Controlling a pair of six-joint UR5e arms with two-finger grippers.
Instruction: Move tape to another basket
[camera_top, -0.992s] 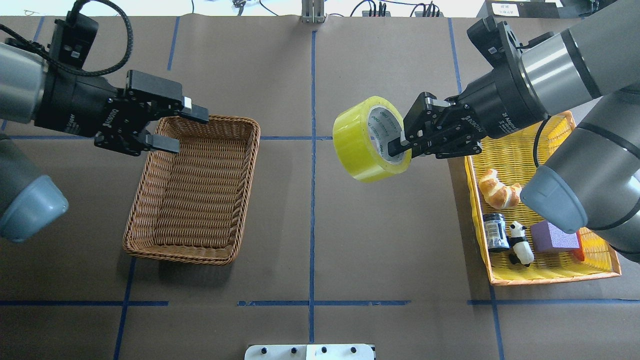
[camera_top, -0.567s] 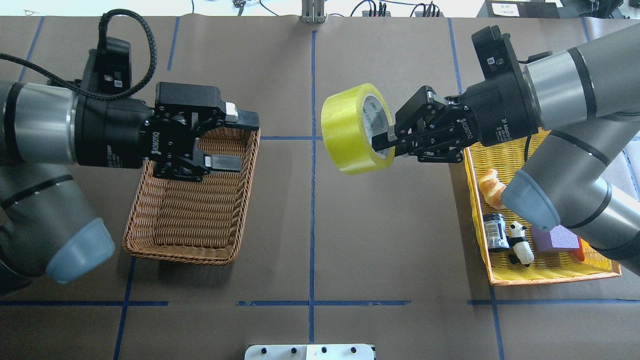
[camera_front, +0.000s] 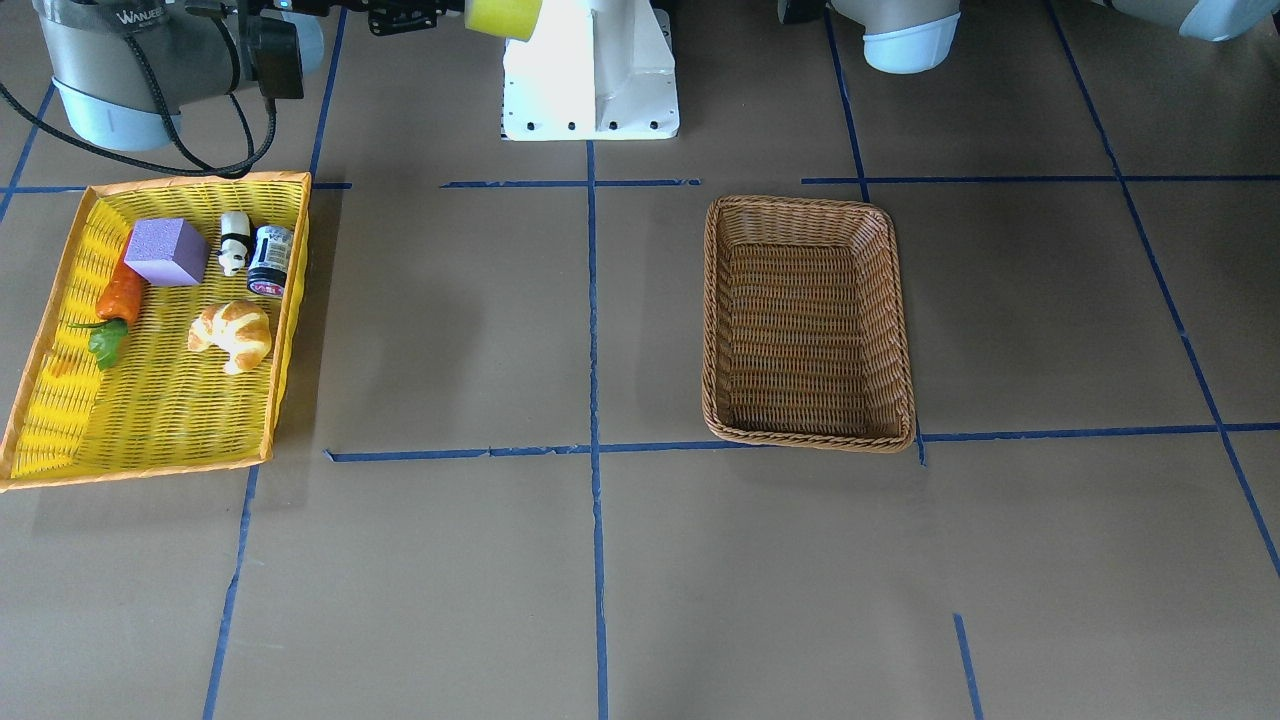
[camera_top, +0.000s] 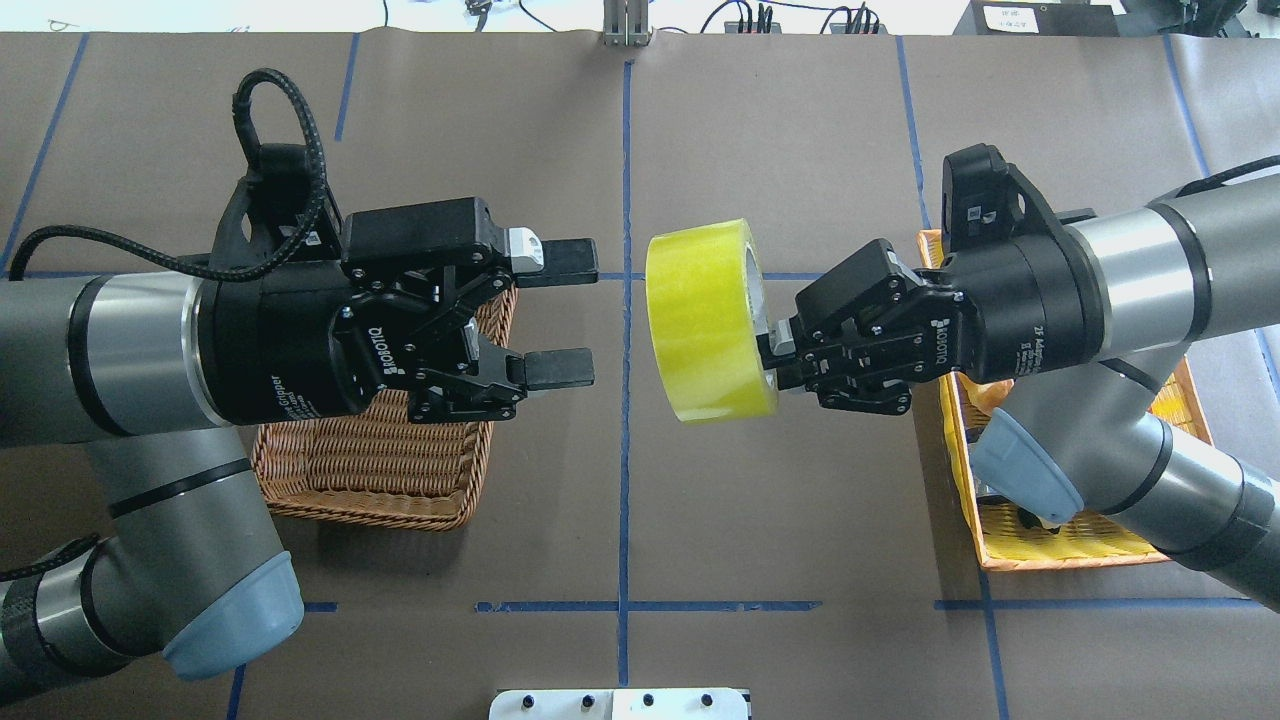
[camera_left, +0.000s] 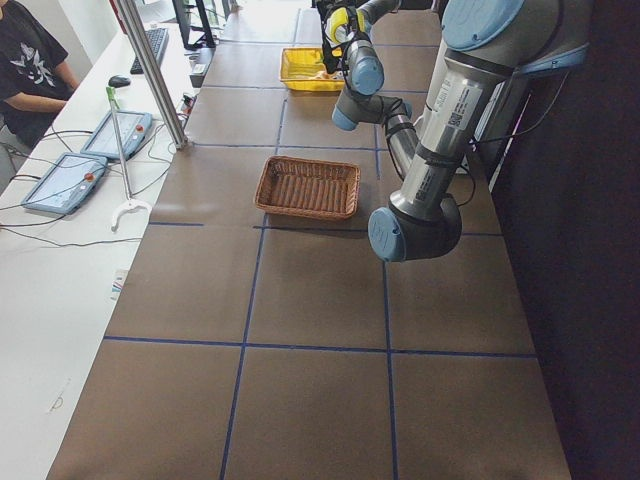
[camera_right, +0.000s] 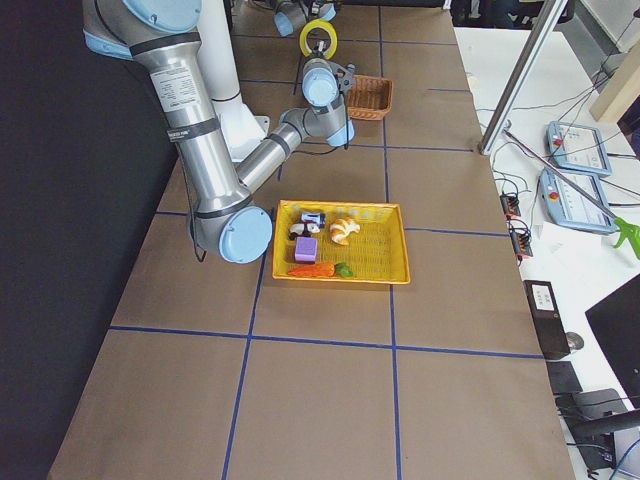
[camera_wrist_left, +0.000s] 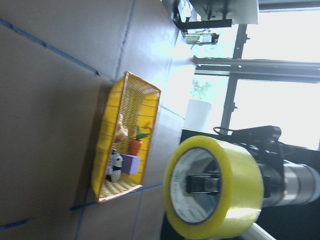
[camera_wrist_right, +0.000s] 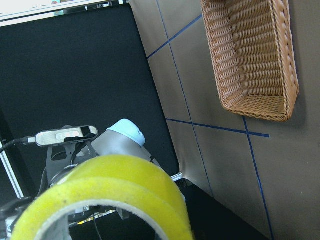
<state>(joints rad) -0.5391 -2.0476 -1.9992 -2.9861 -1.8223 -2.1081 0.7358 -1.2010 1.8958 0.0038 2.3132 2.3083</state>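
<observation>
The tape (camera_front: 503, 16) has a flat ring for its side (camera_wrist_left: 169, 189). It should lie flat with its core facing up when I lower it into the brown wicker basket.
The tape (camera_top: 710, 320), a wide yellow roll, hangs in the air over the table's middle line. My right gripper (camera_top: 776, 347) is shut on its wall, with one finger inside the core. The left wrist view shows the tape (camera_wrist_left: 215, 187) face-on with that finger (camera_wrist_left: 202, 184) in the core. My left gripper (camera_top: 572, 310) is open and level with the roll, a short gap to its left, not touching it. The brown wicker basket (camera_top: 370, 470) lies empty under the left arm; it also shows in the front view (camera_front: 805, 203) and the right wrist view (camera_wrist_right: 260, 112).
A yellow mesh tray (camera_front: 160, 400) with an orange rim holds a croissant (camera_front: 234, 334), a purple block (camera_front: 166, 250), a panda figure (camera_front: 234, 242), a small jar (camera_front: 269, 260) and a carrot (camera_front: 120, 295). The robot's base (camera_front: 590, 70) stands at the table's edge.
The left arm swung right, off the basket, toward the tape. The right arm raised the tape a little and turned it, so its yellow band faces up.
</observation>
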